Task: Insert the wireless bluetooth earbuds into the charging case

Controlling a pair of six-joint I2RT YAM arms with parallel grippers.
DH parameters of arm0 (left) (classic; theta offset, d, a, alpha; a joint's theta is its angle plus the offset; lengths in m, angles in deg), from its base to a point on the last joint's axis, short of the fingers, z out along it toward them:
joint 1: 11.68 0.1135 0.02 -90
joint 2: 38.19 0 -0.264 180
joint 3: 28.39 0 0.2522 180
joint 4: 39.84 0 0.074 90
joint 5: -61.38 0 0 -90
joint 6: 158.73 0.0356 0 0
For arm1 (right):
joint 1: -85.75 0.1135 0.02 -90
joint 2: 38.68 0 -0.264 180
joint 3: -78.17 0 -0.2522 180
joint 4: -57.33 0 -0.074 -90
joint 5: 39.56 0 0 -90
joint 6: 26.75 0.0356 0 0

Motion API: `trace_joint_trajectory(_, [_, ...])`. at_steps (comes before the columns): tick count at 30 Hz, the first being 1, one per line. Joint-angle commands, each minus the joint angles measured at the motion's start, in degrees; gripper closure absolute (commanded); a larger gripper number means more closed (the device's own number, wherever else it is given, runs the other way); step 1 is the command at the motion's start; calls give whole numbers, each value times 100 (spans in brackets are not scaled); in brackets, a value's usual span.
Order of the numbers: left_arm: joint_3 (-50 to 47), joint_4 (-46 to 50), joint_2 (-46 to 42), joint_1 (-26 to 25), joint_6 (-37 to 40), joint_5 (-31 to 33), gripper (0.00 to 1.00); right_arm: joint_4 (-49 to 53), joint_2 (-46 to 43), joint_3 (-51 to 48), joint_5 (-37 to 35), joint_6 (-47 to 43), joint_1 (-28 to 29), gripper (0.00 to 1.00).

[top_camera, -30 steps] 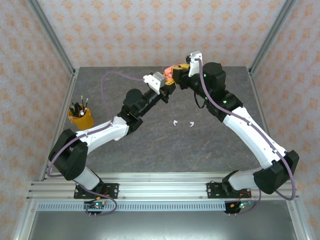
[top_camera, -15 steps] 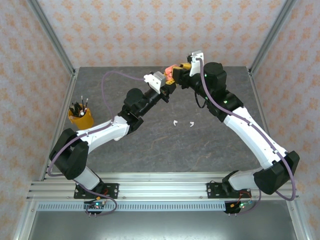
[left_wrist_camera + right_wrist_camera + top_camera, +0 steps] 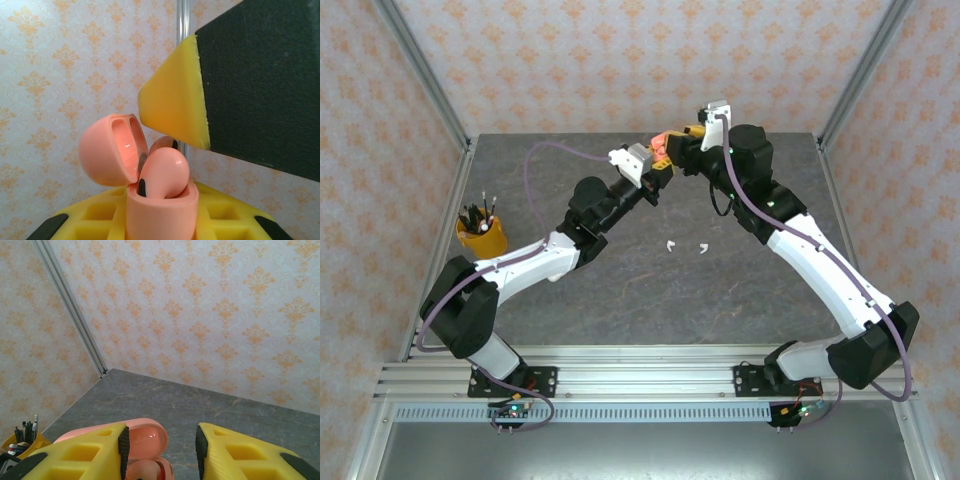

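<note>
Next, I move my right gripper back out of the way before the lid shuts, because its finger is above the pink earbuds (image 3: 167,167) and in the way of the open lid (image 3: 109,151).
My left gripper (image 3: 655,172) is shut on a salmon-pink charging case (image 3: 162,210) and holds it upright above the far middle of the table. Its lid (image 3: 110,150) is hinged open. One pink earbud (image 3: 165,175) sits in the case, its rounded head sticking out, and a second pink one (image 3: 165,143) shows behind it. My right gripper (image 3: 685,135) is open just above the case; its left finger (image 3: 90,455) is over the lid (image 3: 145,435) and nothing lies between the pads. Two white earbuds (image 3: 670,245) (image 3: 703,247) lie on the table.
An orange cup of pens (image 3: 481,232) stands at the table's left side. Patterned walls and metal frame posts (image 3: 425,75) close in the back and sides. The grey table top (image 3: 720,300) lies between the arms.
My right gripper's jaws have spread wider above the case and it has crept slightly away from it. The left gripper and the case have stayed put.
</note>
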Motion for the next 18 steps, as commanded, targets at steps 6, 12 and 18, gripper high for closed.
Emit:
trace_joint_trajectory(6, [142, -234, 51, -47, 27, -57, 100, -213, -339, 221, -352, 311, -59, 57])
trace_joint_trajectory(12, [51, -278, 88, -49, 1, -42, 100, 155, -391, 485, -407, 422, -80, 57])
trace_joint_trajectory(18, [-105, -251, 121, -52, 69, -143, 100, 1582, 213, 1514, -382, 512, -230, 57])
